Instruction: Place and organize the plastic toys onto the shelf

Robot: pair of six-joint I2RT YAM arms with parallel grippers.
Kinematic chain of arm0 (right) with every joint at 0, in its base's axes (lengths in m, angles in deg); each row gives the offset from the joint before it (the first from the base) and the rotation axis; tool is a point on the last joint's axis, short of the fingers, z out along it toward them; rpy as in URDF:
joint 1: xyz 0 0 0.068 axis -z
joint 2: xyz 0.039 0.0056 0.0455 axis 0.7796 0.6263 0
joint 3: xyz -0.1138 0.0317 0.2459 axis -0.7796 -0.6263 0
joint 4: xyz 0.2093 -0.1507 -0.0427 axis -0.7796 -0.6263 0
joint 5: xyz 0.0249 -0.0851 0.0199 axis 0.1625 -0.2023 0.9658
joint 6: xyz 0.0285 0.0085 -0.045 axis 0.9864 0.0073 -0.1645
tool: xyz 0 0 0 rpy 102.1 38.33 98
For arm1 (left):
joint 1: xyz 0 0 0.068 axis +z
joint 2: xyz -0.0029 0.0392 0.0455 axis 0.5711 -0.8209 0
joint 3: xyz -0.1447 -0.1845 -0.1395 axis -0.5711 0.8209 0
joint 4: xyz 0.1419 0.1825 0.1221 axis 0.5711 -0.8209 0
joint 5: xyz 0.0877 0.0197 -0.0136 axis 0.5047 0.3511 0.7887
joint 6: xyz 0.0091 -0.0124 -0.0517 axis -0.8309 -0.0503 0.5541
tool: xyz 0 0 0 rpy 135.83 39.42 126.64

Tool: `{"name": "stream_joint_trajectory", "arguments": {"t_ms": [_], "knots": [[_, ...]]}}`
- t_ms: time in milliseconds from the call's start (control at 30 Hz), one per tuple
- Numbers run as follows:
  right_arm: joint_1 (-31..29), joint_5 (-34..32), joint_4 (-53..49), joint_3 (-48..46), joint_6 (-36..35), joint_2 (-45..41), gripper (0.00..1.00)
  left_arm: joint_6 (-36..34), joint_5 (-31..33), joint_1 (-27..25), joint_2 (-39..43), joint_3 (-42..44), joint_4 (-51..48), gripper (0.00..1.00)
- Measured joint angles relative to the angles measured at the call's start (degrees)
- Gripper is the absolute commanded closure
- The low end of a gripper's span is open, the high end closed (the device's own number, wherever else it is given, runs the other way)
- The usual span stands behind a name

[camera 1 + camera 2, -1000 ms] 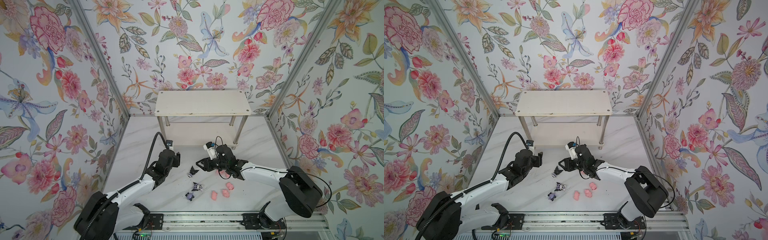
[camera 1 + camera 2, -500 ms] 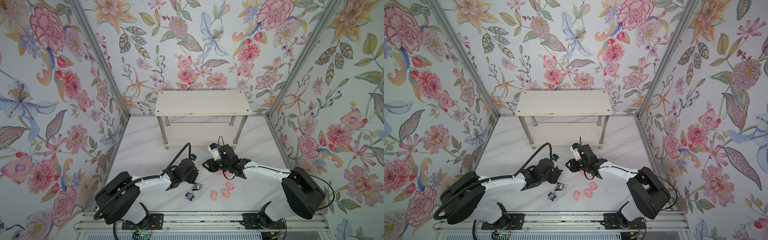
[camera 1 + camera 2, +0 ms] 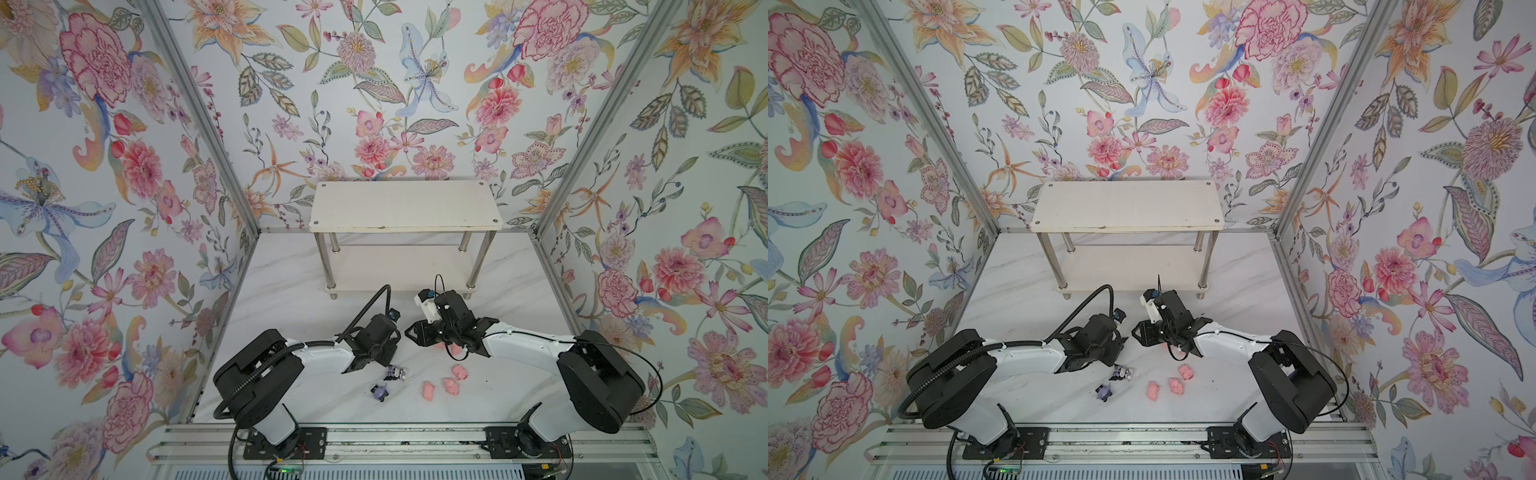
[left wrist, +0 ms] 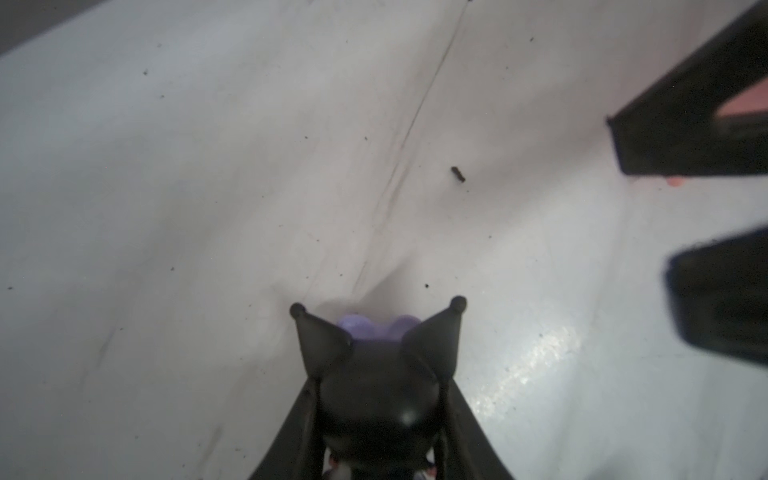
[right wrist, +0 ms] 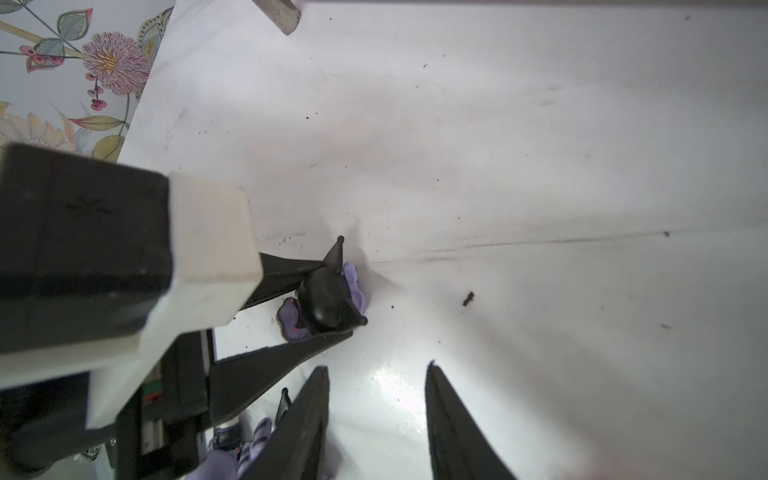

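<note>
My left gripper has the purple figurine [image 5: 327, 299], but the lower board's end [image 3: 449, 273] is on my right gripper's side. Next, I lift the figurine and pass it over.
My left gripper [image 4: 376, 415] is shut on a black-eared purple figurine [image 4: 376, 395] that stands on the floor; the right wrist view shows it pinched between the left fingers [image 5: 328, 303]. My right gripper [image 5: 376, 368] hangs open and empty just beside it, low over the floor [image 3: 411, 332]. Two more purple figurines [image 3: 395, 372] [image 3: 379, 390] and three pink pigs [image 3: 428, 389] [image 3: 451, 385] [image 3: 459, 371] lie near the front. Another pink pig [image 3: 457, 352] peeks out under the right arm. The shelf [image 3: 405, 205] stands at the back with both boards bare.
Floral walls close in the left, right and back sides. A metal rail [image 3: 399, 440] with both arm bases runs along the front. The shelf's chrome legs [image 3: 478, 266] stand just behind the right gripper. A small dark crumb [image 5: 468, 298] lies on the white floor.
My left arm swung in toward the middle, reached the purple figurine and shut its jaws on it. The right gripper drifted slightly to the right and stayed open.
</note>
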Motion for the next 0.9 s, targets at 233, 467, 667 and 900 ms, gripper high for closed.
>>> {"name": "stream_joint_trajectory", "arguments": {"t_ms": [233, 467, 667, 900], "knots": [[2.8, 5.6, -2.3, 0.4, -4.3, -6.3, 0.43, 0.9, -13.9, 6.0, 6.8, -1.8, 3.4, 0.96], [7.5, 14.8, 1.2, 1.8, -5.8, -19.5, 0.19, 6.6, -32.9, 11.1, 9.2, -3.2, 19.5, 1.0], [11.7, 20.9, 3.9, 1.8, -4.6, -25.3, 0.13, 18.5, -48.5, 12.5, 5.8, -3.3, 39.1, 1.0], [19.2, 28.4, 12.3, 1.7, 4.5, -23.3, 0.17, 36.2, -57.1, 13.8, 0.5, -3.2, 65.2, 1.0]]}}
